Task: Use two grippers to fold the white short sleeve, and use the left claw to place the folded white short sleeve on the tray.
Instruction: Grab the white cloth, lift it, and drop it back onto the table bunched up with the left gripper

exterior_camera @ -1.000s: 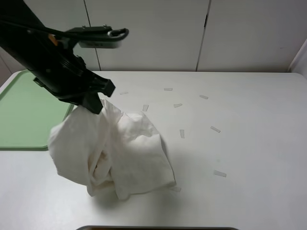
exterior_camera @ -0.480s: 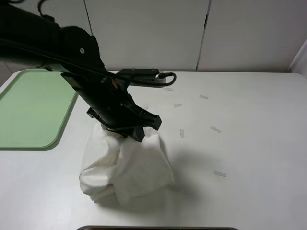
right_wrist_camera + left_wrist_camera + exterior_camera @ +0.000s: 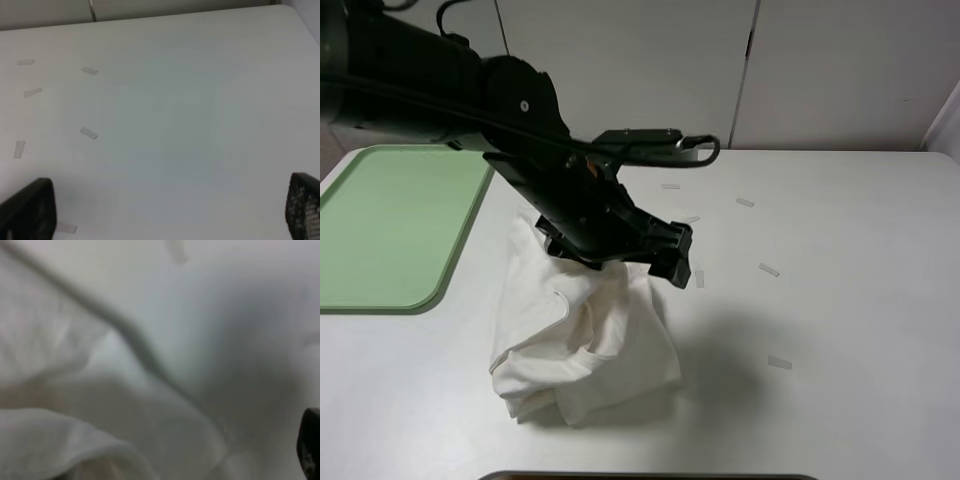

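Observation:
My open left gripper needs to draw out the one finger that a fold of the white short sleeve point(image 3: 65, 440) covers, and then rise over the heap point(image 3: 605, 290).
The white short sleeve point(image 3: 585, 335) lies in a crumpled heap on the white table, right of the tray point(image 3: 380, 230), and does not touch it. The left claw point(image 3: 670, 258) on its thick black arm hangs low over the heap's far right edge. In the left wrist view blurred white cloth point(image 3: 125, 390) fills the lower left of the frame, with bare table at the upper right, and one black fingertip point(image 3: 311, 450) shows at the frame's edge, so the jaws stand apart with no cloth pinched. My right gripper point(image 3: 165, 212) is open over bare table, and it is out of the exterior view.
Several small pale tape strips point(image 3: 768, 269) lie on the table right of the shirt, and they also show in the right wrist view point(image 3: 88, 133). White cabinet doors point(image 3: 630, 70) stand behind the table. A dark edge point(image 3: 650, 476) shows at the bottom of the frame.
The left arm swung from beside the tray to the right and down. The shirt, held up and hanging a second ago, now rests slumped on the table.

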`<state>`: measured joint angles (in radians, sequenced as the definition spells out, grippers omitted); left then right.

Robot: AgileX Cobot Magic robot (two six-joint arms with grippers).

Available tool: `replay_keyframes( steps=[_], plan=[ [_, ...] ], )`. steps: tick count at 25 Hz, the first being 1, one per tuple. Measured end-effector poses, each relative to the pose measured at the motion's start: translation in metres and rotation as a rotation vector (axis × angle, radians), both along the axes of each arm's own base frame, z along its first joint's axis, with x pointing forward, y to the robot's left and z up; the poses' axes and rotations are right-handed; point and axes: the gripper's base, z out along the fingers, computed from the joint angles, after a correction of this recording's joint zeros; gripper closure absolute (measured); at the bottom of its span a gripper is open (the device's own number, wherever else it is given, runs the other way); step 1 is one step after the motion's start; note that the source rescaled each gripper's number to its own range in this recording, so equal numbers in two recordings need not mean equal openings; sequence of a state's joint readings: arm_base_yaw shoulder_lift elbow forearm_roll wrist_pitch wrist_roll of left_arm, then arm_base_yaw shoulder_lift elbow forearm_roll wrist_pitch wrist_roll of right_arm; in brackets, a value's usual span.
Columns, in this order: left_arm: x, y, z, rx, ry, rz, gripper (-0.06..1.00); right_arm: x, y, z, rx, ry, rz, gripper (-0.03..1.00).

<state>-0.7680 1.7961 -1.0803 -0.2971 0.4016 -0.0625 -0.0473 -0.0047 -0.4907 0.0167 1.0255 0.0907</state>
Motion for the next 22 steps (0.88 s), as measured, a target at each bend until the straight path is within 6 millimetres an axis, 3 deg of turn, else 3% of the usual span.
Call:
replay_keyframes(
  steps=[3, 5, 6, 13, 22],
  plan=[
    [0.004, -0.005, 0.013, -0.018, -0.008, -0.009, -0.05, 0.000, 0.000, 0.000, 0.000, 0.000, 0.000, -0.03],
    [0.008, -0.011, 0.039, -0.047, -0.019, -0.031, -0.05, 0.000, 0.000, 0.000, 0.000, 0.000, 0.000, -0.03],
    [0.008, -0.011, 0.039, -0.047, -0.019, -0.031, -0.05, 0.000, 0.000, 0.000, 0.000, 0.000, 0.000, -0.03],
    [0.008, -0.014, 0.091, -0.066, -0.057, -0.092, -0.05, 0.000, 0.000, 0.000, 0.000, 0.000, 0.000, -0.03],
    [0.003, -0.006, 0.093, 0.023, -0.023, -0.139, -0.05, 0.000, 0.000, 0.000, 0.000, 0.000, 0.000, -0.03]
  ],
)
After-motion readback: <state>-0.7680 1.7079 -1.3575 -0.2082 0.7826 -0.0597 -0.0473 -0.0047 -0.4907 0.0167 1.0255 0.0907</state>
